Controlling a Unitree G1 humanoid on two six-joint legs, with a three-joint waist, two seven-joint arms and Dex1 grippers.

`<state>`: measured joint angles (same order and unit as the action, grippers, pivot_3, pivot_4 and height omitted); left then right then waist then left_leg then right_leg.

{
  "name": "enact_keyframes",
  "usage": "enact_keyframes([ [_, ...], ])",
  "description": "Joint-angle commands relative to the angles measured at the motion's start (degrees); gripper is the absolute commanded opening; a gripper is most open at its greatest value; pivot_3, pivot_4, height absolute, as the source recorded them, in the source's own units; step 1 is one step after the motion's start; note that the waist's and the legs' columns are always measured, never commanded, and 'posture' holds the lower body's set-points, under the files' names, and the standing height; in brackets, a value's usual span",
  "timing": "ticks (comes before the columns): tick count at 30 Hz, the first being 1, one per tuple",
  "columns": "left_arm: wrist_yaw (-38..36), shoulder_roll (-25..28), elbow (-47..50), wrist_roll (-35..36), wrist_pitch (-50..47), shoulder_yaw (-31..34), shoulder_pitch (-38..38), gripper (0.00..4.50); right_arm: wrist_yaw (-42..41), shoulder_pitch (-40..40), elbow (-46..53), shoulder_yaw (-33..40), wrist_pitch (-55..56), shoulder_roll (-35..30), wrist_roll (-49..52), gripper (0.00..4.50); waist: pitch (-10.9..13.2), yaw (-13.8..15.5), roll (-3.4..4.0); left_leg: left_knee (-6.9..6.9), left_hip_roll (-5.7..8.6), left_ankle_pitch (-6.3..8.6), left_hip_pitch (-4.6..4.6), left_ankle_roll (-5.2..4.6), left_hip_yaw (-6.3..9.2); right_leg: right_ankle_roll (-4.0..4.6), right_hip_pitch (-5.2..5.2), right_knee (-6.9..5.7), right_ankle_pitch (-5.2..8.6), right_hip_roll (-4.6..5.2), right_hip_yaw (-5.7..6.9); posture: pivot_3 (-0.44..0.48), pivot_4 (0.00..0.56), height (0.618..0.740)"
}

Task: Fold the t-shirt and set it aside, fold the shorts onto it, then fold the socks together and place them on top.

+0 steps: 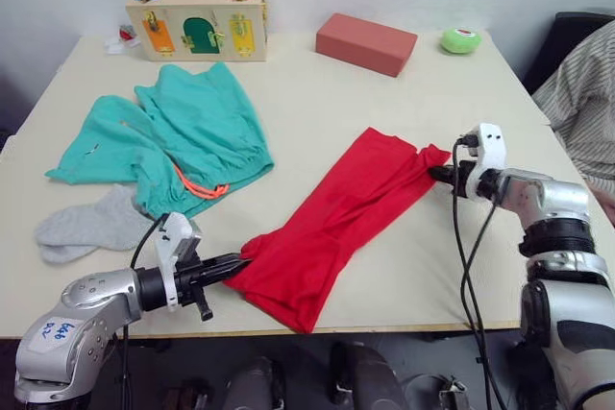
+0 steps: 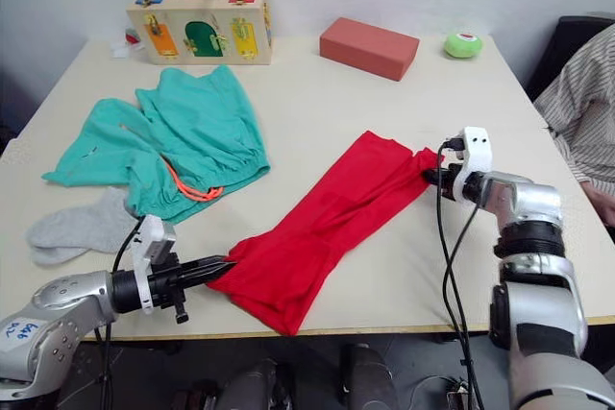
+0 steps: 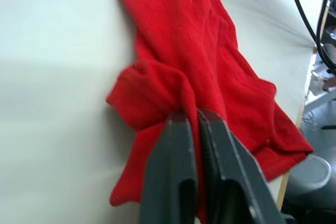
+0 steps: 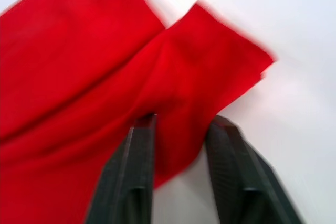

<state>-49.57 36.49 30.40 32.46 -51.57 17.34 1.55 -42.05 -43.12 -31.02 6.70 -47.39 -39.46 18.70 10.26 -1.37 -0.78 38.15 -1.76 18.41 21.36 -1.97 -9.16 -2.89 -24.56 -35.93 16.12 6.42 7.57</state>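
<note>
I should expect the t-shirt's hidden neckline (image 1: 322, 226) and front to come into view when I fold it, because only plain red cloth (image 1: 357, 178) shows along the t-shirt.
The red t-shirt (image 1: 336, 213) lies folded into a long strip, running diagonally from the table's front edge toward the right. My left gripper (image 1: 242, 263) is shut on the bunched near end of it, with cloth pinched between the fingers (image 3: 178, 145). At the far right end, my right gripper (image 1: 435, 175) is open, its fingers (image 4: 137, 156) straddling a corner of the t-shirt (image 4: 105, 77). The teal shorts (image 1: 187, 132) with an orange drawstring (image 1: 200, 187) lie spread at the left. The grey socks (image 1: 91, 226) rest just in front of them, near the left arm.
A wooden latch box (image 1: 197, 21), a red block (image 1: 365, 42) and a green round object (image 1: 460, 40) stand along the far edge. A person's striped sleeve (image 1: 586, 93) is at the right, beside the table. The t-shirt's near end lies close to the front edge (image 1: 384, 325).
</note>
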Motion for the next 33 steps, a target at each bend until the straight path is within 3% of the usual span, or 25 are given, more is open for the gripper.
enact_keyframes([
  [1,-1.94,6.66,-3.53,3.65,-4.59,2.39,-4.01,1.67,-6.52,6.68,16.87,1.04,-10.5,-6.55,6.01,2.74,0.03,0.6,0.06,0.0,0.0,0.0,0.01,0.0,0.03,0.0,0.0,0.01,0.0,0.0,0.01,0.0,0.15,0.74],
  [4,-7.29,15.57,-10.89,5.75,-8.8,-0.03,-10.16,2.64,-10.42,16.01,34.52,3.33,-22.41,-11.69,14.95,3.77,0.05,0.88,0.12,0.0,-0.01,0.03,0.02,0.03,0.06,0.02,-0.02,0.01,0.01,0.02,0.05,0.0,0.15,0.74],
  [6,-10.21,18.81,-15.24,6.25,-9.25,-2.72,-15.15,3.22,-10.42,20.48,43.05,5.44,-28.7,-12.27,20.06,4.41,0.08,1.02,0.16,-0.03,-0.02,0.08,-0.01,0.07,0.08,0.04,-0.02,0.02,0.03,0.03,0.08,0.0,0.15,0.74],
  [10,-11.92,16.17,-23.36,7.2,-11.37,-10.04,-30.37,4.48,-6.75,27.63,57.24,10.14,-40.43,-5.86,29.61,4.5,0.08,1.35,0.14,-0.08,-0.04,0.15,-0.04,0.12,0.09,0.07,0.0,0.01,0.04,0.03,0.11,0.0,0.15,0.74],
  [16,-12.79,6.94,-36.7,-2.46,-3.73,-24.86,-44.09,4.48,3.4,33.93,65.77,9.57,-45.11,8.2,35.5,4.5,0.03,1.64,0.06,0.0,0.05,0.12,0.05,0.06,0.04,0.05,-0.02,0.0,0.03,-0.01,0.14,0.0,0.15,0.74],
  [20,-10.7,-4.9,-55.13,-11.12,5.74,-31.65,-54.84,4.48,10.8,33.64,64.91,4.27,-45.11,16.79,35.86,4.5,0.02,1.53,-0.01,0.1,0.09,0.08,0.1,-0.01,0.0,0.02,-0.02,-0.02,0.01,-0.08,0.14,0.0,0.15,0.74],
  [26,-8.51,-17.1,-76.55,-17.36,12.53,-32.2,-65.58,4.48,16.95,31.99,61.1,-1.28,-45.11,22.64,34.12,4.5,-0.05,0.78,-0.13,0.06,-0.02,0.07,0.08,-0.02,-0.01,0.01,-0.04,-0.03,0.0,-0.18,0.13,0.0,0.15,0.74],
  [32,-1.52,-23.96,-92.48,-21.18,17.09,-28.47,-72.44,4.48,19.66,31.91,59.65,-3.3,-45.11,25.49,34.13,4.5,-0.08,-0.27,-0.18,0.05,-0.05,0.06,0.04,0.0,0.01,0.01,-0.03,-0.02,0.01,-0.19,0.12,0.0,0.15,0.74],
  [33,-1.46,-24.83,-94.07,-21.18,16.59,-27.72,-73.14,4.5,19.95,31.98,59.59,-3.34,-45.11,26.01,34.17,4.14,-0.09,-0.27,-0.2,0.04,-0.05,0.06,0.02,0.0,0.01,0.01,-0.03,-0.03,0.01,-0.18,0.13,0.0,0.15,0.74],
])
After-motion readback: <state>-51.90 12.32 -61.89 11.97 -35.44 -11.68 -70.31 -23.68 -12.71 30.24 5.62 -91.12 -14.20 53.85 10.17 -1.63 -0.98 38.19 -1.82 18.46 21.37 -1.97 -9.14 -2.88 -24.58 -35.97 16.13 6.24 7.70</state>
